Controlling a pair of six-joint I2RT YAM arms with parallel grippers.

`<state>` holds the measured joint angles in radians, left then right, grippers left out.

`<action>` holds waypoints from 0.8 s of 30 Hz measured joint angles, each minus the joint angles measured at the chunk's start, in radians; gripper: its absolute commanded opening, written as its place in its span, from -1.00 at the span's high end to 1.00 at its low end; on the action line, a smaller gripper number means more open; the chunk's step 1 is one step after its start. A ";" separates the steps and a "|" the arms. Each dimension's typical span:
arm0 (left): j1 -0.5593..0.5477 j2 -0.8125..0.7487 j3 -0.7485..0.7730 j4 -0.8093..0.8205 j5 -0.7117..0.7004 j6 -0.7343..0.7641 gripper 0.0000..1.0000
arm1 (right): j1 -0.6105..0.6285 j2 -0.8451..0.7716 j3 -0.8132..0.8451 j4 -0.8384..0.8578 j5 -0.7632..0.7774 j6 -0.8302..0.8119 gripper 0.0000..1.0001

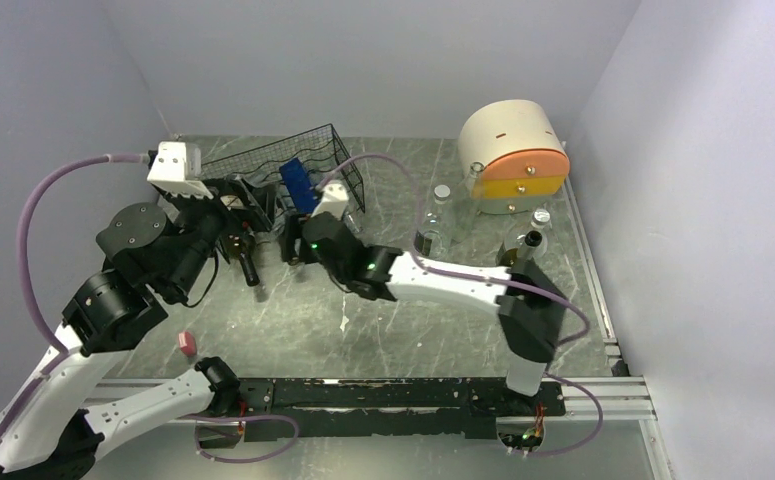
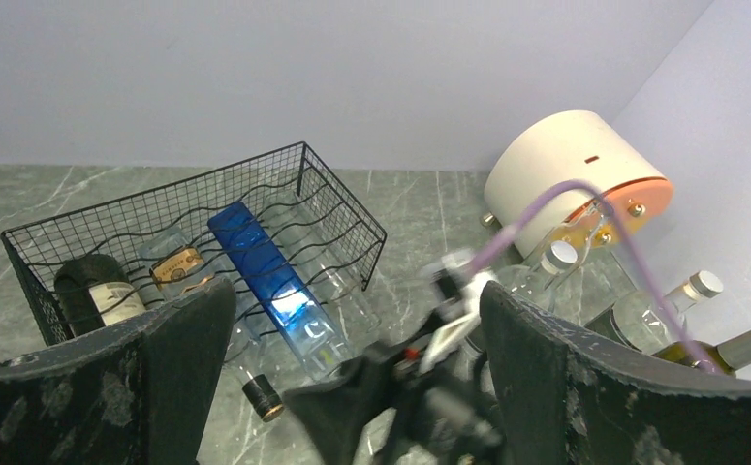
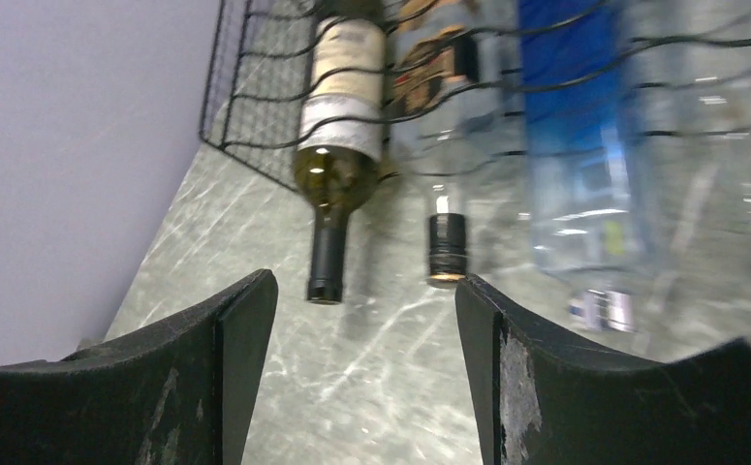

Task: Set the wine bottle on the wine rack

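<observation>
I should move my right gripper next until it closes around the black neck [image 1: 533,238]: the olive bottle [image 1: 521,254] stands upright off the rack, its neck free for open fingers.
The black wire wine rack [image 1: 308,160] stands at the back centre-left and holds several lying bottles. A green wine bottle with a white label [image 3: 340,136] lies in its left cradle, its black neck [image 3: 328,262] sticking out over the table. Beside it lie a clear bottle with a black cap [image 3: 446,247], a blue bottle [image 3: 570,126] and another clear bottle [image 3: 720,145]. My right gripper [image 3: 366,320] is open and empty, just in front of the necks. My left gripper [image 2: 352,387] is open and empty, above the rack's front right.
A cream-and-orange drum-shaped box [image 1: 513,155] stands at the back right. Several upright bottles stand in front of it, among them a clear one [image 1: 441,215] and an olive one with a black neck [image 1: 525,252]. A small pink object [image 1: 187,344] lies near the left arm.
</observation>
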<state>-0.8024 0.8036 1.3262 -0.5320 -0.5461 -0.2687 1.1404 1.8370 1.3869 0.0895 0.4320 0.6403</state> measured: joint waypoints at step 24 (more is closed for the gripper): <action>0.000 -0.014 -0.206 0.154 0.053 -0.027 -0.98 | -0.296 -0.699 -0.055 -0.776 0.630 -0.126 -0.45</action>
<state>-0.8021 0.7898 1.1206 -0.3782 -0.4927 -0.2962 0.8444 1.1378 1.3315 -0.6868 1.0618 0.5144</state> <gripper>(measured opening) 0.994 0.721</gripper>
